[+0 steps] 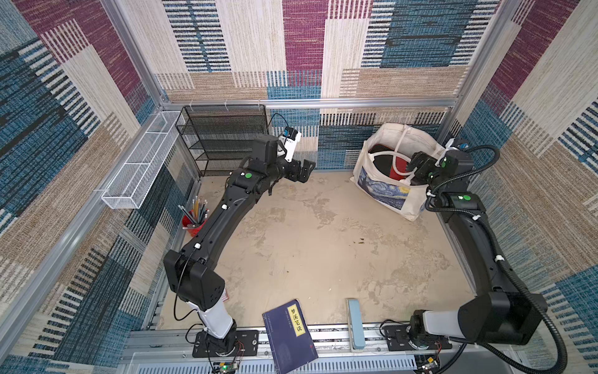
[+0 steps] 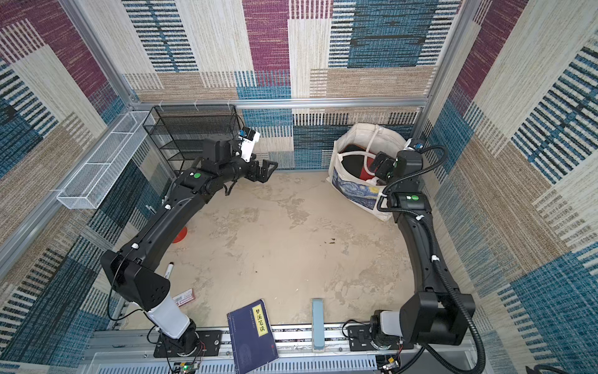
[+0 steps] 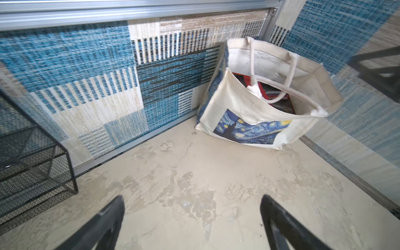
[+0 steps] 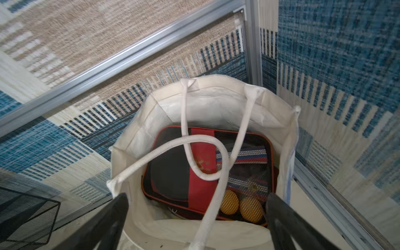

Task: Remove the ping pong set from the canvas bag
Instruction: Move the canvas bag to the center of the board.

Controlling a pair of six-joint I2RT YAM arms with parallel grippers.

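Note:
The canvas bag (image 1: pixel 387 177) sits tucked in the back corner, far from the left gripper, so the robot's grippers should first grab its sides (image 1: pixel 359 163) and pull it to the middle.
The canvas bag (image 1: pixel 388 191) (image 2: pixel 356 194) stands open in the back right corner, its Starry Night print facing the table. Inside it lies the ping pong set (image 4: pixel 168 173), a black-red rectangular case with orange balls (image 4: pixel 251 208) behind mesh; part of the case also shows in a top view (image 1: pixel 383 162) and in the left wrist view (image 3: pixel 279 95). White loop handles (image 4: pixel 203 149) droop across the case. My right gripper (image 4: pixel 195 195) (image 1: pixel 419 165) hovers open over the bag's mouth, holding nothing. My left gripper (image 3: pixel 192 199) (image 1: pixel 305 170) is open above bare table, well left of the bag.
A black mesh rack (image 1: pixel 223 136) and a white wire basket (image 1: pixel 142 162) stand at the back left. A red pencil cup (image 1: pixel 194 221) sits beside the left arm. A dark blue book (image 1: pixel 289 336) and a light blue block (image 1: pixel 356 323) lie at the front edge. A marker (image 2: pixel 169 270) lies left.

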